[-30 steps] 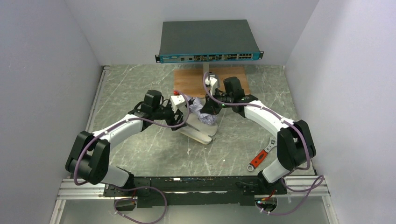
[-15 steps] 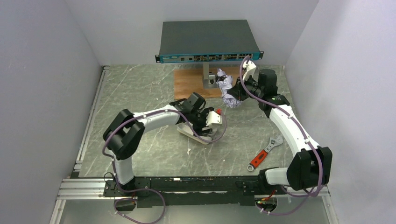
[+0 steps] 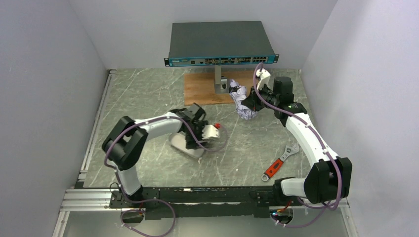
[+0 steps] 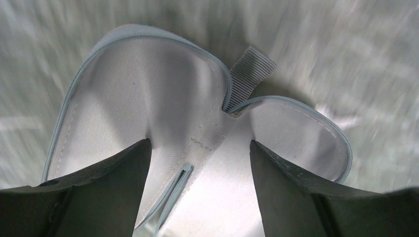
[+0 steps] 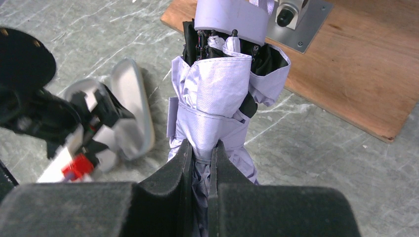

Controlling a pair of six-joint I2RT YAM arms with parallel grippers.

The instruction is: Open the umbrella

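Observation:
Next, I move the umbrella to the table's middle [image 3: 215, 117] with my right gripper and turn the umbrella's pale handle [image 5: 231, 20], pointing at the metal bracket, toward my left gripper.
The umbrella [image 3: 240, 101] is folded, its crinkly lavender canopy bunched around a black inside. My right gripper [image 3: 249, 103] holds it above the table near the wood board. In the right wrist view the gripper [image 5: 201, 145] is shut on the canopy [image 5: 217, 94], and the pale handle [image 5: 232, 19] points away from me. My left gripper [image 3: 193, 136] is over the cream clamshell case [image 3: 179, 143]. In the left wrist view the gripper [image 4: 199, 143] is open, its jaws straddling the open case's hinge [image 4: 207, 133].
A network switch [image 3: 221, 43] stands on a metal bracket [image 3: 221, 84] at the back, above a wood board [image 3: 200, 89]. A red-handled wrench [image 3: 278, 162] lies at the right front. The case [image 5: 131, 106] and left gripper also show in the right wrist view.
My left gripper and the cream case have slid left and nearer. My right gripper has lifted the umbrella and still grips it.

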